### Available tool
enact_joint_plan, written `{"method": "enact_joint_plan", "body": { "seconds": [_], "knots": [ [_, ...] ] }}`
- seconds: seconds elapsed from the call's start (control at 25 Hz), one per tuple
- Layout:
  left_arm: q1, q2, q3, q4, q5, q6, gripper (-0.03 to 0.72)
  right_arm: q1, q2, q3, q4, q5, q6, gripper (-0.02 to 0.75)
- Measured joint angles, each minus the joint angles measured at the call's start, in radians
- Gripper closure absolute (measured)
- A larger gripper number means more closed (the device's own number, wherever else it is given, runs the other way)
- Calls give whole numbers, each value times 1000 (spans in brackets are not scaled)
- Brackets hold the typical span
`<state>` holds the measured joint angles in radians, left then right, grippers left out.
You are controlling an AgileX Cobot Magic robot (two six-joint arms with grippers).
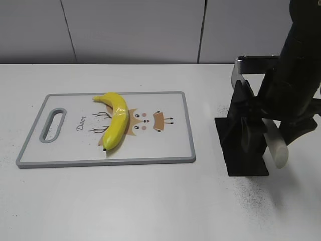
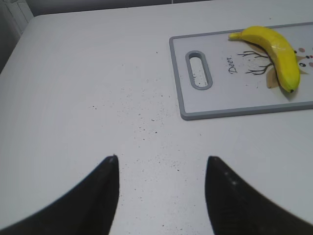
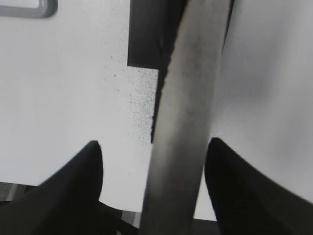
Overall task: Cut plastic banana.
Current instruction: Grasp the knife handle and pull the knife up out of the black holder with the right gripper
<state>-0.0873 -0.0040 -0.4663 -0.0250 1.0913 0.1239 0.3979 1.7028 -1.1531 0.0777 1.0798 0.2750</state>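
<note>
The knife [image 1: 276,145] will come free and leave the stand standing when I lift the knife, because its blade sticks up out of the black stand's open top [image 1: 241,80].
The plastic banana [image 1: 116,120] is glossy yellow and lies on a white cutting board [image 1: 165,145] with a grey rim and a deer drawing. It also shows in the left wrist view [image 2: 276,51], at the top right. A knife with a pale handle [image 1: 277,148] sits in a black stand [image 1: 246,145] to the right of the board. My right gripper [image 3: 154,141] is open, with the handle [image 3: 188,112] between its jaws. My left gripper [image 2: 161,159] is open and empty over bare table, left of the board [image 2: 244,112]. It does not show in the exterior view.
The white table is speckled with dark specks near the stand and under the left gripper. A grey wall runs behind the table. The board's handle slot [image 1: 52,125] is at its left end. The stand's base [image 3: 146,34] shows in the right wrist view.
</note>
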Motion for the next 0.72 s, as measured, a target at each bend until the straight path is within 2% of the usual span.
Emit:
{"method": "enact_joint_plan", "body": {
  "seconds": [0.32,0.44,0.72],
  "knots": [
    [0,0,0,0,0,0,163,0,1,0,0,63,20,426],
    [0,0,0,0,0,0,163,0,1,0,-4,68,35,570],
    [0,0,0,0,0,0,164,0,-35,0,-9,48,48,577]
  ]
}}
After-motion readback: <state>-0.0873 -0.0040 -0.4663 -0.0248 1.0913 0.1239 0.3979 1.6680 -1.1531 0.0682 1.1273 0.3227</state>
